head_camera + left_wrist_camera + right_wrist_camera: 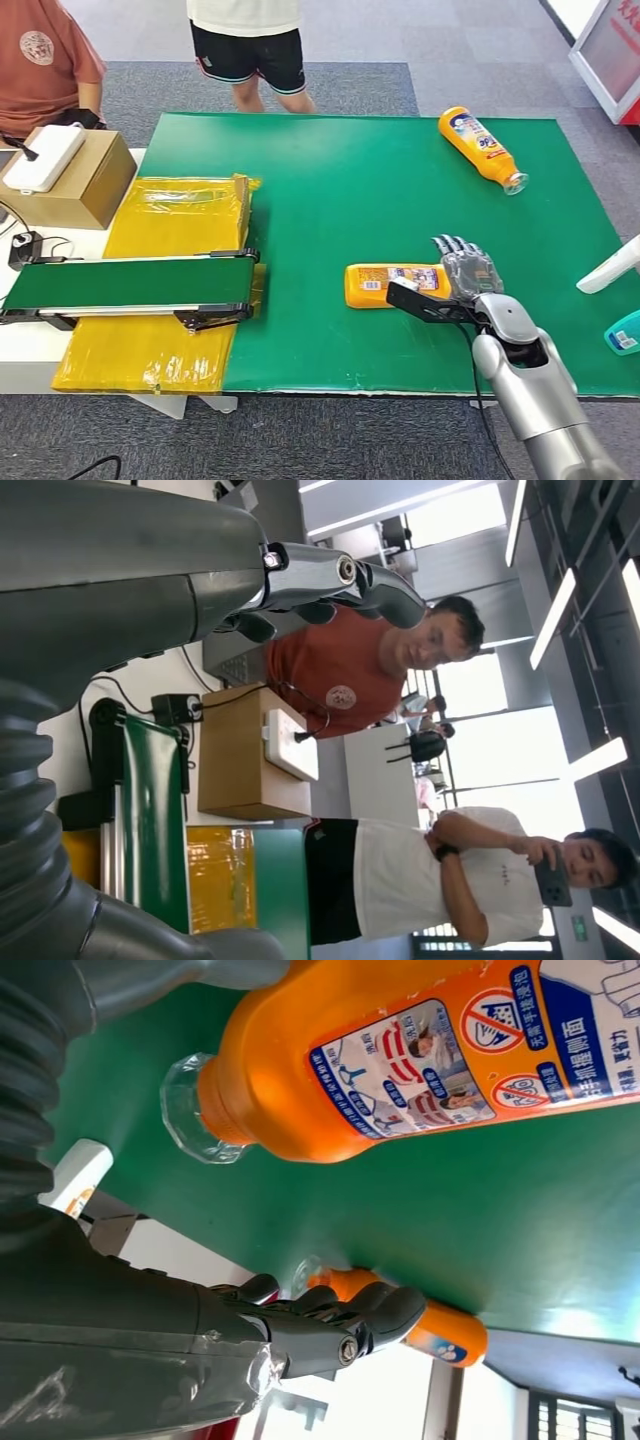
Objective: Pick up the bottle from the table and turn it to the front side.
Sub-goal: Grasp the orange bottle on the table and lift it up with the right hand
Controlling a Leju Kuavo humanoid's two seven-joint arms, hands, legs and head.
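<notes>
I expect the orange bottle [381,298] to show its front label, hidden underneath, when I flip it over, because the barcode on the bottle's back label [370,285] faces up.
An orange bottle [381,285] lies on its side on the green mat [317,180], its back label with barcode facing up. My right hand [466,268] is at the bottle's neck end, fingers spread above it and the dark thumb reaching along its near side. The right wrist view shows the bottle [392,1070] and its clear cap [189,1110] lying in the gap between thumb and fingers [332,1320], with no grip closed on it. My left hand [332,580] hangs off the table holding nothing, fingers stretched out.
A second orange bottle [483,148] lies at the mat's far right. A small conveyor [128,285] and yellow bags [189,200] sit at the left, beside a cardboard box [75,180]. White [611,265] and teal [623,335] bottles poke in at the right edge. One person stands and another sits behind the table.
</notes>
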